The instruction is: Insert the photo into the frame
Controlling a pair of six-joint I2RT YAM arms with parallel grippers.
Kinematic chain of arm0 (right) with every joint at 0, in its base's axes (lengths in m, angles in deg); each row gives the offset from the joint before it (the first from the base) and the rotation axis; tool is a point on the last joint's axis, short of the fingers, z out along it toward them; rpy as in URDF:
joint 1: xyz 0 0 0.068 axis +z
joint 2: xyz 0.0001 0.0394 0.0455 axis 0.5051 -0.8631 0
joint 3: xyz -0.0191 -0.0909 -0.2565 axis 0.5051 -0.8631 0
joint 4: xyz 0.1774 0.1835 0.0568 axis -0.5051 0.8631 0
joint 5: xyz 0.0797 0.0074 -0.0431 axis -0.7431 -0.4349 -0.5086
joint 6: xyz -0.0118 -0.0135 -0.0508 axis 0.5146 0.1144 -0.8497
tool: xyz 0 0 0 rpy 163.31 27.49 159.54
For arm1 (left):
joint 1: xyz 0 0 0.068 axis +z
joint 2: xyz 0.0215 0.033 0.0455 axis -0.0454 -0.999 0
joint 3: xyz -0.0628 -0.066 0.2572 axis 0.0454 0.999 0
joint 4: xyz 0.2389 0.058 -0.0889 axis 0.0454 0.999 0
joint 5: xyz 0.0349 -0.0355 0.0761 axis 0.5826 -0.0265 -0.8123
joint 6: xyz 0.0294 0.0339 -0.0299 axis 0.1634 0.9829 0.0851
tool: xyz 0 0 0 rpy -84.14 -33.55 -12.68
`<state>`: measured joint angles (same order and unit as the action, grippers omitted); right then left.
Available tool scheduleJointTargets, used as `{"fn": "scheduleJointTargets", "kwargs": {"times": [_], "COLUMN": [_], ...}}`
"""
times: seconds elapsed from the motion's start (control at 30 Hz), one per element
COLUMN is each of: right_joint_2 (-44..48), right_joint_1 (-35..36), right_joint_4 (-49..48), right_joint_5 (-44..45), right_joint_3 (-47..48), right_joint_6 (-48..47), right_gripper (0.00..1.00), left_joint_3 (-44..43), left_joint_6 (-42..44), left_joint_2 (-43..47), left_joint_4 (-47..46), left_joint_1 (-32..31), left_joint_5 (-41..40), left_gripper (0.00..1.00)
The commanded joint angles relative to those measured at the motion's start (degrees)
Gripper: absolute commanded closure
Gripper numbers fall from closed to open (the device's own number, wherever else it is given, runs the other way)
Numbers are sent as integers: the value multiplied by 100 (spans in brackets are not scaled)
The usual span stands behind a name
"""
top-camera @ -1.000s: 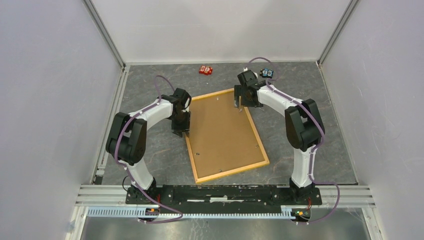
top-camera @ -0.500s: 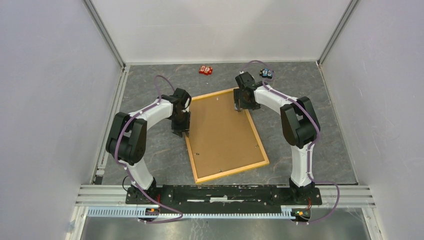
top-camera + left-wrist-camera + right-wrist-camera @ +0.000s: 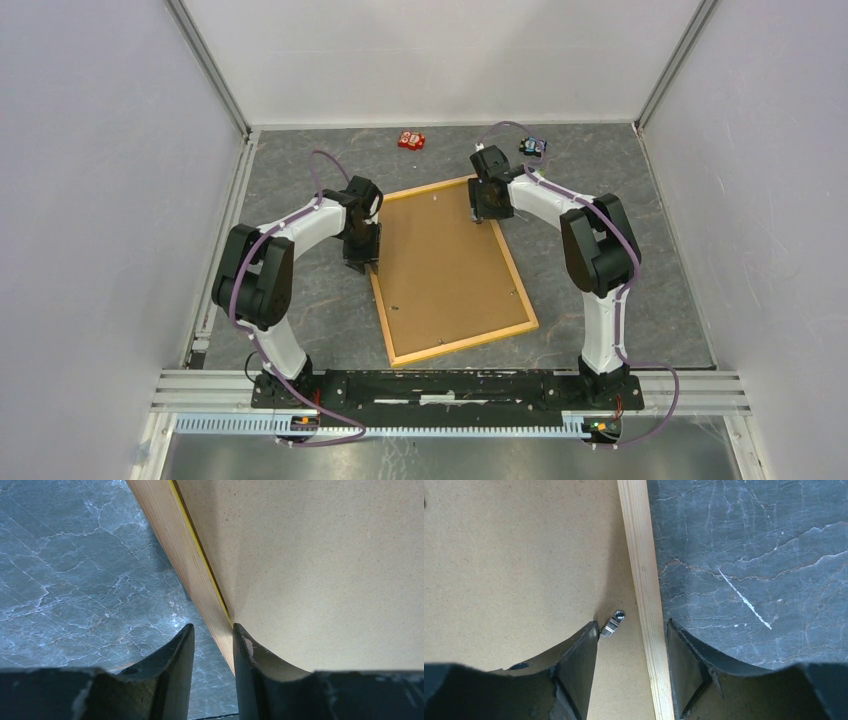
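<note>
Next, I open my left gripper wider and move one of its fingers over the backing board, because that finger is now above the frame's rail.
The frame, thin yellow-orange wood, lies flat on the grey marbled table with a plain brown backing board inside it. The photo is hidden. My left gripper is down at the frame's left rail. It is slightly open, with the rail running under the right finger and bare table beside the left finger. My right gripper is at the far right rail. It is open astride that rail, and its left finger touches a small metal tab on the board.
A small red object and a small blue-and-black one lie near the back wall. White walls close in the table on three sides. More small tabs dot the backing board's edges.
The right gripper has shifted a little left over the frame's far right rail and its jaws have narrowed. The left arm and the frame have stayed put.
</note>
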<state>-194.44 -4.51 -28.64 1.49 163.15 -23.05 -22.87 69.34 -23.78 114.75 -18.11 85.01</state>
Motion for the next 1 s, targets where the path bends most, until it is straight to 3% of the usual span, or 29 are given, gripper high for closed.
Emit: {"fn": "scheduleJointTargets", "kwargs": {"times": [0.0, 0.4, 0.67, 0.8, 0.97], "right_joint_2": [6, 84, -17, 242, 754], "right_joint_1": [-62, -84, -86, -88, -90], "right_joint_4": [141, 91, -457, -508, -447], "right_joint_5": [272, 420, 412, 25, -416], "right_joint_3": [-95, -85, -234, -432, -778], "right_joint_6": [-439, -810, -1576, -1552, -1472], "right_gripper": [44, 62, 93, 89, 60], "left_joint_3": [-139, -135, -129, -148, -163], "left_joint_6": [350, 350, 358, 367, 358], "left_joint_2": [-30, -31, -49, -57, -70], "left_joint_4": [110, 111, 109, 110, 111], "left_joint_1": [34, 33, 34, 32, 35], "left_joint_5": [-265, -253, -294, -313, -315], "left_gripper": [60, 61, 62, 62, 62]}}
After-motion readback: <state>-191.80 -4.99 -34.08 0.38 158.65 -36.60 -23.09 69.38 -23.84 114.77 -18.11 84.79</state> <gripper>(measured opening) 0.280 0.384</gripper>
